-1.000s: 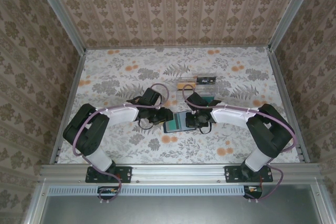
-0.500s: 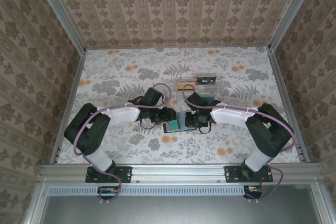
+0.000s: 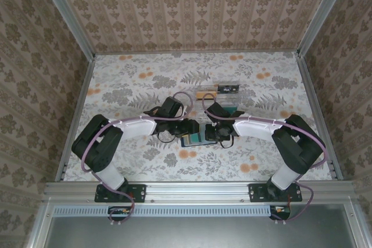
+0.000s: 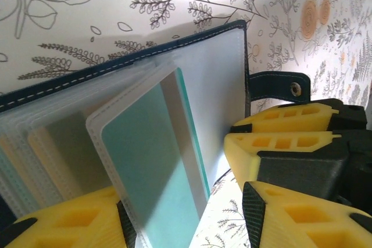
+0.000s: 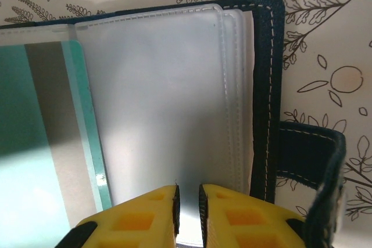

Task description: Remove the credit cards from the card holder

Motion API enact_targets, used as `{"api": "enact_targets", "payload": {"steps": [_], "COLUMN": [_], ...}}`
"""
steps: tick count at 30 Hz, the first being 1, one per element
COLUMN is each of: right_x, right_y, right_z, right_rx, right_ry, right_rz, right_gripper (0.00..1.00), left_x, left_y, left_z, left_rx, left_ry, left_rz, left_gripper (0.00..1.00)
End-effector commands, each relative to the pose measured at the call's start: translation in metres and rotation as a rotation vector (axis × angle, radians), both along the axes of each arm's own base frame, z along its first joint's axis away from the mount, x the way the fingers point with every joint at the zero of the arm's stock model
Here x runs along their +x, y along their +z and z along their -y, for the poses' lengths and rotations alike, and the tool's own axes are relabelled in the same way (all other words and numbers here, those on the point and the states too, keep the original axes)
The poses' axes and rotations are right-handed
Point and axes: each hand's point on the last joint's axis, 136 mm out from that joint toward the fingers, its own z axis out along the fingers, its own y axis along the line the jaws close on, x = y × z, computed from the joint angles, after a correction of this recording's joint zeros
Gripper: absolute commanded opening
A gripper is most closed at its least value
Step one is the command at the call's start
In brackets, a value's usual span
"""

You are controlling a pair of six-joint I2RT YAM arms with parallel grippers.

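Observation:
With the teal card's sleeve [image 4: 154, 149] tilted off the card holder, my left gripper should pin the sleeve's stitched edge [image 4: 107, 168] flat before my right gripper pulls the card out.
The card holder [image 3: 195, 139] lies open between both grippers, its dark stitched cover [image 4: 116, 62] under several fanned clear sleeves. A teal credit card [image 4: 151, 166] sits in a raised sleeve. My left gripper [image 4: 186, 227] is open around that sleeve; one pad touches it and the other stands apart. In the top view the left gripper [image 3: 187, 127] is at the holder's left side. My right gripper [image 5: 189, 201] is pinched on the near edge of a clear sleeve [image 5: 163, 103], with the teal card [image 5: 35, 143] to its left and the tab [image 5: 308, 155] to its right.
Behind the holder lie a clear card with a dark label [image 3: 228, 89] and a tan one [image 3: 204, 93]. A teal item [image 3: 231, 110] lies beside the right arm. The right gripper's yellow fingers [image 4: 279, 143] sit close to my left gripper. Patterned walls enclose the table.
My left gripper has slid a little to the right, closer over the holder. The right gripper and the holder have stayed put.

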Motion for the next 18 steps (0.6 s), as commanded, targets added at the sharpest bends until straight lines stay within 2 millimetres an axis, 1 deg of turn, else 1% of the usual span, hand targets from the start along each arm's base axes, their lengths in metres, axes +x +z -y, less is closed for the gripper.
{"api": "enact_targets", "payload": {"steps": [1,8,11,14,18], "right_x": [-0.007,0.0,0.001,0.0,0.002], "right_y": [-0.009,0.015,0.02,0.022,0.025], "right_z": [0.004,0.01,0.011,0.006,-0.003], "right_rx": [-0.011,0.023,0.044,0.069,0.117], "right_ry": [-0.015,-0.051,-0.055,-0.044,-0.036], "right_rz": [-0.029,0.038,0.046,0.043,0.043], "right_gripper": [0.21,0.23,0.24,0.24,0.25], "left_x": [0.005,0.007,0.007,0.007,0.005], "left_y": [0.026,0.032,0.029,0.022,0.012], "left_z": [0.014,0.019,0.018,0.013,-0.002], "left_rx": [-0.079,-0.088,-0.077,-0.044,0.016], "left_ry": [-0.03,-0.035,-0.032,-0.022,-0.007], "left_rz": [0.05,0.057,0.052,0.045,0.037], "left_gripper": [0.53,0.52,0.52,0.5,0.49]}}
